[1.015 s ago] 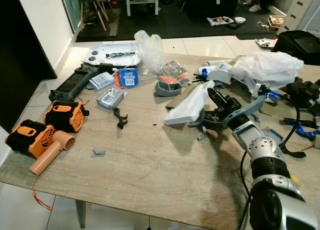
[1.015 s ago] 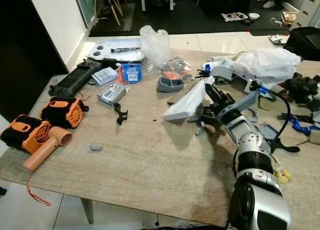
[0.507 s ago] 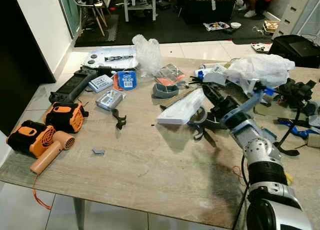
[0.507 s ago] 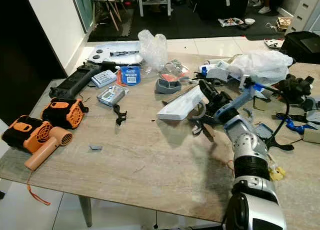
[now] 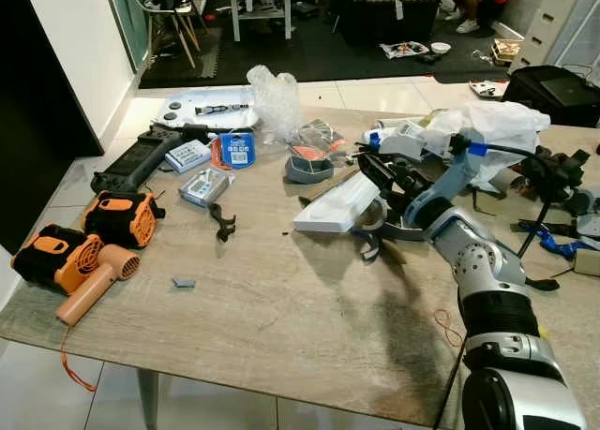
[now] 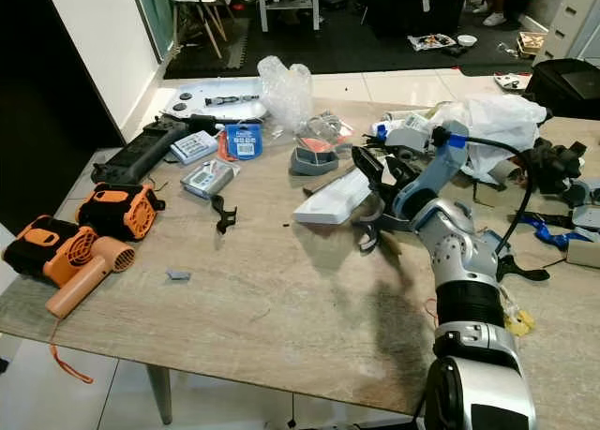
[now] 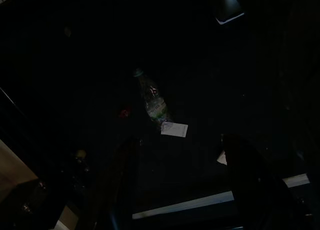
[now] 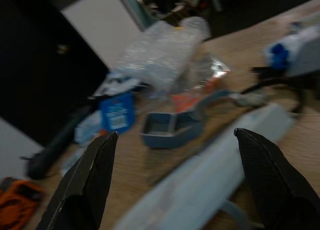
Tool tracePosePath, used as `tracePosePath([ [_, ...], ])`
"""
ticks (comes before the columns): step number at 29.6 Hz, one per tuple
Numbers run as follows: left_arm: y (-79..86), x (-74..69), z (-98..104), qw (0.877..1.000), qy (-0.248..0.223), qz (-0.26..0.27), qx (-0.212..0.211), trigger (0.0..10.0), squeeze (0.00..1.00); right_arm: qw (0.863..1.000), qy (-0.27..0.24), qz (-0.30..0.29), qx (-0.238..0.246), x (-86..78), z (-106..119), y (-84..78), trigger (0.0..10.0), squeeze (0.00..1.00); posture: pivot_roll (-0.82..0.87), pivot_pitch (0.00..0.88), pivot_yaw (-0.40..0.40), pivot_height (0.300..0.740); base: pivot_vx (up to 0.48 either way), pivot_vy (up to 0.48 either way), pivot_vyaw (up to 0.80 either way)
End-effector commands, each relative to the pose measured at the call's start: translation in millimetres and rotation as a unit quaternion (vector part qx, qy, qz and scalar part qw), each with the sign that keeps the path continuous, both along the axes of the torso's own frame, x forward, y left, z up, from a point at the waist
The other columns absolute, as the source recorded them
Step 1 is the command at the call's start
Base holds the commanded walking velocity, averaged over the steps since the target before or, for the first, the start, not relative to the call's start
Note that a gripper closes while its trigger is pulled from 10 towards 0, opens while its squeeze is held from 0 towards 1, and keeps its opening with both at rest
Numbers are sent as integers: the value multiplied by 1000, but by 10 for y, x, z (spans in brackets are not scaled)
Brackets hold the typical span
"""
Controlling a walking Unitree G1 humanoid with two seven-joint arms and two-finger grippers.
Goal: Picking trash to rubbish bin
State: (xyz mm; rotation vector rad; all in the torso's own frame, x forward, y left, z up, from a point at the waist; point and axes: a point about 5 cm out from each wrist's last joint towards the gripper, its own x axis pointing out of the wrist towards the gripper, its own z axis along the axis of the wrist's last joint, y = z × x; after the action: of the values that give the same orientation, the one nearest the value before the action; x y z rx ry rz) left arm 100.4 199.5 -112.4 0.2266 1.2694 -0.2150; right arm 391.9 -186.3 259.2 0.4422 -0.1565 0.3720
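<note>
The white box (image 5: 339, 205) is standing on its long side and has a long straight edge (image 5: 325, 199). It will keep its shape instead of sagging when I carry it.
My right gripper (image 5: 375, 172) hovers open over the right end of a long white box (image 5: 337, 203) lying on the wooden table (image 5: 281, 327). In the right wrist view the right gripper (image 8: 176, 134) spreads its fingers wide over the white box (image 8: 215, 180), facing a grey tray (image 8: 170, 130) and a wad of bubble wrap (image 8: 160, 54). The bubble wrap (image 5: 277, 93) sits at the table's far edge, and a crumpled white plastic bag (image 5: 497, 130) lies at the far right. My left gripper (image 7: 181, 139) hangs idle in the dark over a plastic bottle (image 7: 152, 102) on the floor.
Orange and black tools (image 5: 117, 215) and a tan blower (image 5: 89, 285) crowd the table's left edge, with a black controller (image 5: 141, 158) behind them. A black hook (image 5: 225, 222) and a small grey piece (image 5: 184, 283) lie mid-table. Cables and black parts (image 5: 553, 177) clutter the right.
The white box, tilted up a second ago, now lies lower on the table. My right gripper has opened wide over it. The camera has shifted a little.
</note>
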Motion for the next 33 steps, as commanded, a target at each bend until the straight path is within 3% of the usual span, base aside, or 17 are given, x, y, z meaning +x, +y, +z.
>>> tracePosePath([
  [1,11,-125,-28,1000,20,6,-1,10000,0,1000,4,-13,-9,9,-11,-5,10000,1000,-35,197,46,740,0,0,0],
  [4,12,-132,-29,1000,21,5,-1,10000,0,998,15,-54,-21,45,-27,-45,10000,1000,-33,200,47,740,0,0,0],
  [12,15,-146,-32,1000,22,4,0,10000,0,995,48,-85,-15,105,-99,21,10000,1000,-26,207,48,740,0,0,0],
  [13,16,-152,-33,1000,22,4,0,10000,0,995,53,-85,-7,116,-111,50,10000,0,-23,211,49,740,0,0,0],
  [25,22,-315,-62,999,40,8,1,10000,0,991,108,-62,41,213,-193,382,10000,0,17,269,54,740,0,0,0],
  [26,21,-329,-64,999,41,9,1,10000,0,992,105,-55,43,217,-171,413,8196,0,18,273,53,740,0,0,0],
  [27,21,-329,-64,999,41,9,1,10000,0,992,105,-55,43,217,-171,413,8196,0,18,273,53,740,0,0,0],
  [29,20,-351,-68,999,43,9,1,10000,0,993,100,-46,47,220,-141,453,0,0,18,276,53,740,0,0,0],
  [33,17,-356,-69,999,41,9,1,10000,0,993,99,-41,50,233,-115,482,0,0,19,276,53,740,0,0,0],
])
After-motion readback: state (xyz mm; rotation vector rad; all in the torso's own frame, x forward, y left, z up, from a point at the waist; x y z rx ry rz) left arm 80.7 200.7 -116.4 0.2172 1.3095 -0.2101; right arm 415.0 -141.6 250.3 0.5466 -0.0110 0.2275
